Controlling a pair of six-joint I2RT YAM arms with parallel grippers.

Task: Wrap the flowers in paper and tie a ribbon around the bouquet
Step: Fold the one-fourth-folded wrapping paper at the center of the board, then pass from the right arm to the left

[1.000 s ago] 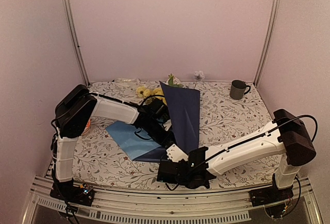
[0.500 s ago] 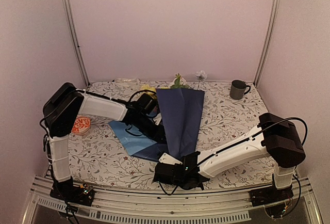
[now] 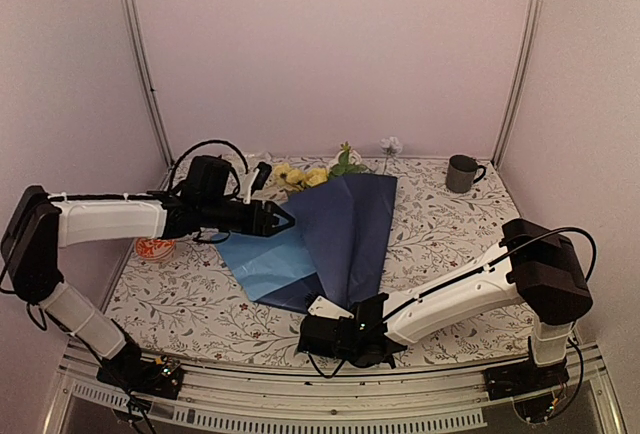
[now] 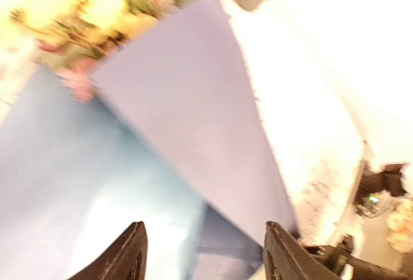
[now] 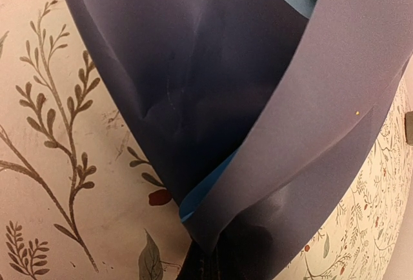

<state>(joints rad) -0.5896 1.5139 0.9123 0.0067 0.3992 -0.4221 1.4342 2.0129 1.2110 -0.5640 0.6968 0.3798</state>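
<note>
I should pin the flap's edge [image 3: 314,259] with my left gripper before my right gripper changes its hold, because only my right gripper is holding the flap at the paper's near end [image 5: 206,228].
The dark navy paper [image 3: 352,229] lies folded over into a rough cone, its lighter blue layer [image 3: 262,259] spread flat to the left. The flowers [image 3: 300,175] poke out of its far end, yellow blooms and green leaves showing. My left gripper [image 3: 284,219] hovers open just left of the folded flap, holding nothing; in the left wrist view its fingers [image 4: 132,257] stand wide apart above the blurred paper [image 4: 187,112] and flowers [image 4: 97,15]. My right gripper [image 3: 340,316] is shut on the paper's narrow near end [image 5: 258,183]. I cannot pick out the ribbon with certainty.
A dark mug [image 3: 461,173] stands at the back right. A small orange-patterned dish [image 3: 155,248] sits near the left edge under the left arm. A pale crumpled strip [image 3: 248,159] lies by the back wall. The floral tablecloth [image 3: 450,234] covers the table.
My left gripper opened, let go of the dark flap and pulled back to the left. The flap still arches up above the lower paper. The right gripper kept its hold.
</note>
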